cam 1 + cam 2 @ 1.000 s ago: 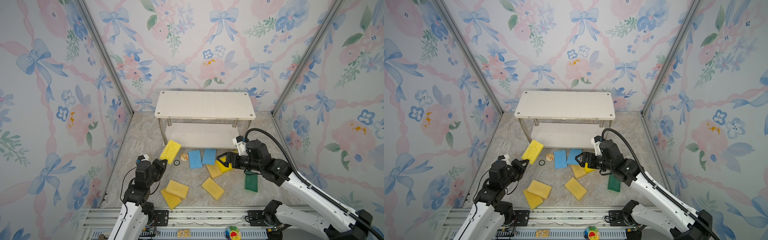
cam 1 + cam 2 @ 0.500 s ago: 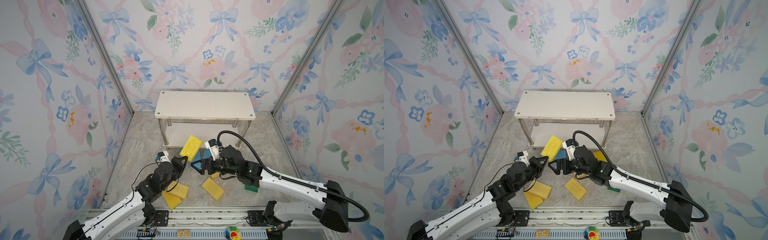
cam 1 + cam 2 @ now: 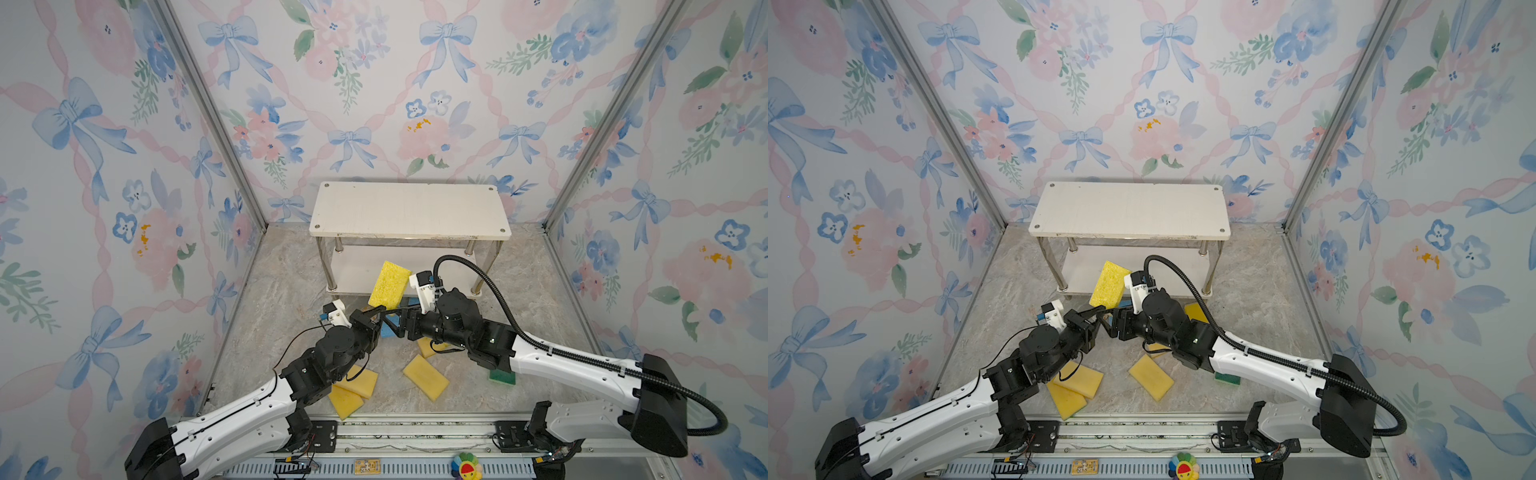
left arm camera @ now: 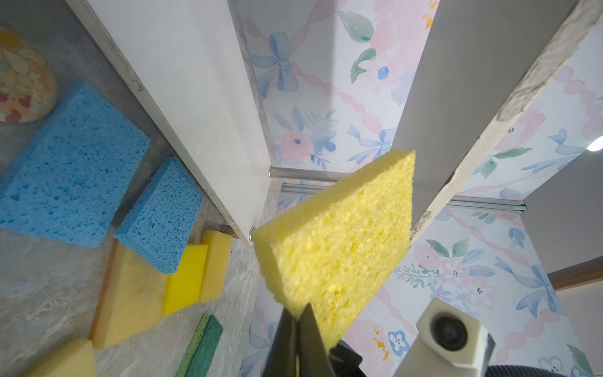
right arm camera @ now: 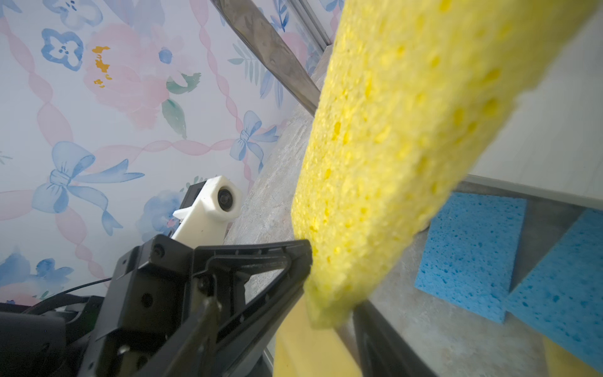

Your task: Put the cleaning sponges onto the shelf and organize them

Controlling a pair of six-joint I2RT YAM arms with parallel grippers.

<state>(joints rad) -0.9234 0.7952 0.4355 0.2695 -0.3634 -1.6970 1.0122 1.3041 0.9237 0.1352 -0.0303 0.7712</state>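
Observation:
Both grippers crowd the bright yellow sponge's lower corner (image 3: 376, 301). Next, my right gripper should close on the sponge (image 3: 398, 269) so that my left gripper can let go and take a new hold.
A bright yellow cleaning sponge (image 3: 390, 284) (image 3: 1108, 284) stands up on end in front of the shelf's lower board. My left gripper (image 3: 377, 311) (image 4: 298, 313) is shut on its lower corner. My right gripper (image 3: 392, 322) (image 5: 287, 305) has come in from the right. Its jaws stand apart on either side of that same corner (image 5: 329, 293) and of the left gripper's tip. One of its fingers (image 5: 375, 329) is at the sponge's side. The shelf (image 3: 409, 210) (image 3: 1129, 210) has nothing on its top board. Two light blue sponges (image 4: 71, 163) (image 4: 163, 215) lie on the floor by the lower board (image 4: 182, 98).
Several yellow sponges (image 3: 426, 377) (image 3: 359, 380) (image 4: 130, 287) and a dark green one (image 3: 502, 376) (image 4: 204, 349) lie on the marble floor under and in front of the arms. A small patterned round disc (image 4: 23, 78) lies beside the blue sponges. Floral walls close in three sides.
My left gripper carried the yellow sponge to the right and raised it before the shelf. My right gripper swung over to it, and its jaws have narrowed around the sponge's lower end.

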